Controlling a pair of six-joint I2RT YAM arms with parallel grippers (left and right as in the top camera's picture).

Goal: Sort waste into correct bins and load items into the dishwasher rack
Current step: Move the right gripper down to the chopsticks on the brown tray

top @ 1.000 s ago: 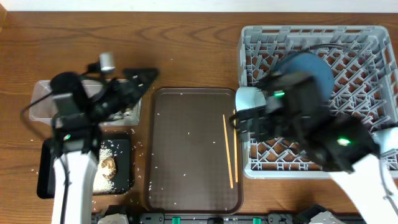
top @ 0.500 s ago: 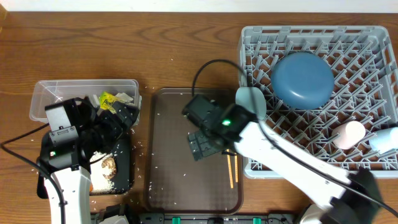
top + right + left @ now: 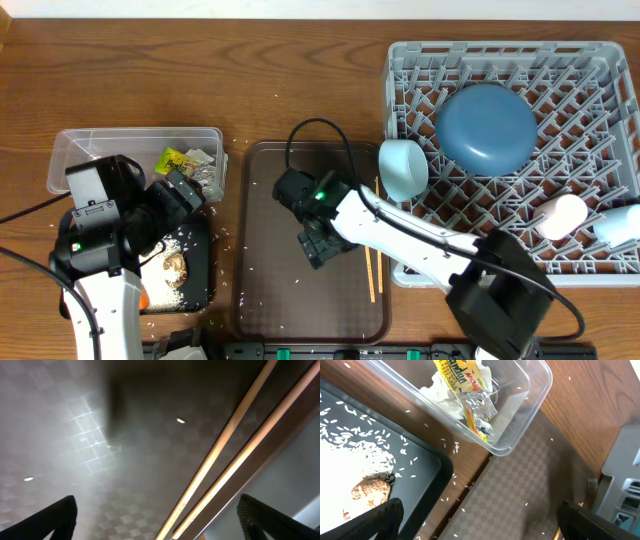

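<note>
Next, I move the inner chopstick toward the brown serving tray's middle with my right gripper first, because the chopsticks lie close together along the tray's edge.
Two wooden chopsticks lie along the right side of the brown serving tray. My right gripper hovers low just left of them, open. Up close the chopsticks run diagonally between its spread fingers, untouched. My left gripper is open above the gap between the clear tub and the black tray, holding nothing. The yellow-green wrapper and white paper lie in the tub. Rice and a brown lump rest in the black tray.
The grey dishwasher rack at right holds an upturned blue bowl, a pale bowl on its side at its left edge, a white-pink cup and a light-blue cup. Loose rice grains dot the table and serving tray.
My right arm swung from the rack over to the serving tray and dropped beside the chopsticks. My left arm drew back from over the tub toward the near left.
</note>
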